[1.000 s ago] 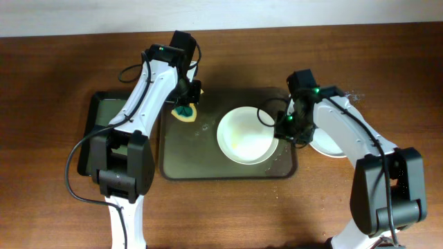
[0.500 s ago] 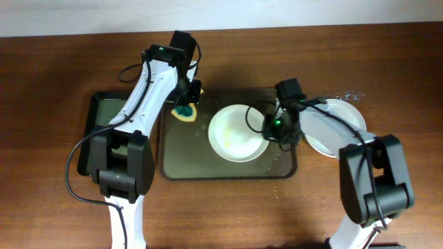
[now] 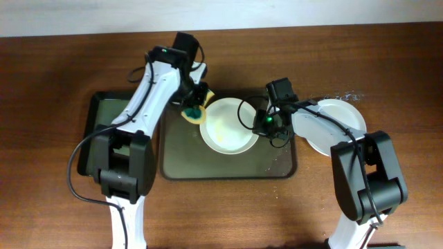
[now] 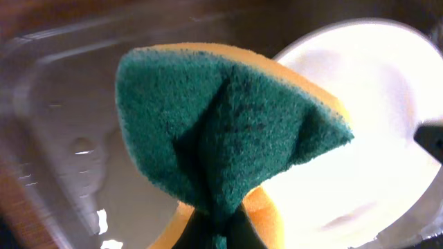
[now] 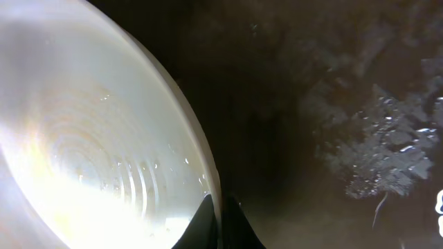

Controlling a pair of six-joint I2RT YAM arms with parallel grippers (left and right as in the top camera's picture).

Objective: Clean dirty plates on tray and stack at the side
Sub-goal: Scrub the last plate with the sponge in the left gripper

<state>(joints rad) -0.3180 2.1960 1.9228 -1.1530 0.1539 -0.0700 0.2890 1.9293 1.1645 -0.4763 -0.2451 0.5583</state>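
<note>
I should bring the sponge [image 3: 194,113] back with my left gripper and wipe before stacking, because a faint yellow smear [image 3: 219,127] is still on the plate while the sponge hangs past the plate's edge.
A white plate [image 3: 226,124] with a faint yellow smear sits on the dark olive-brown tray [image 3: 187,162], in its upper middle part. My right gripper [image 3: 259,123] is shut on the plate's right rim [image 5: 201,166]. My left gripper [image 3: 194,111] is shut on a green and yellow sponge [image 4: 221,117], which it holds at the plate's left edge [image 4: 374,90]. A second white plate [image 3: 336,128] lies on the table to the right of the tray, partly under my right arm. No third plate shows as a separate thing.
A smaller black tray [image 3: 97,131] lies left of the big tray, partly under my left arm. Water and foam wet the tray's floor [image 5: 387,138] on its right side. Small droplets [image 3: 346,97] lie on the table above the right plate.
My right gripper has pulled the plate leftward and up across the tray. My left gripper has brought the sponge to the plate's left edge.
</note>
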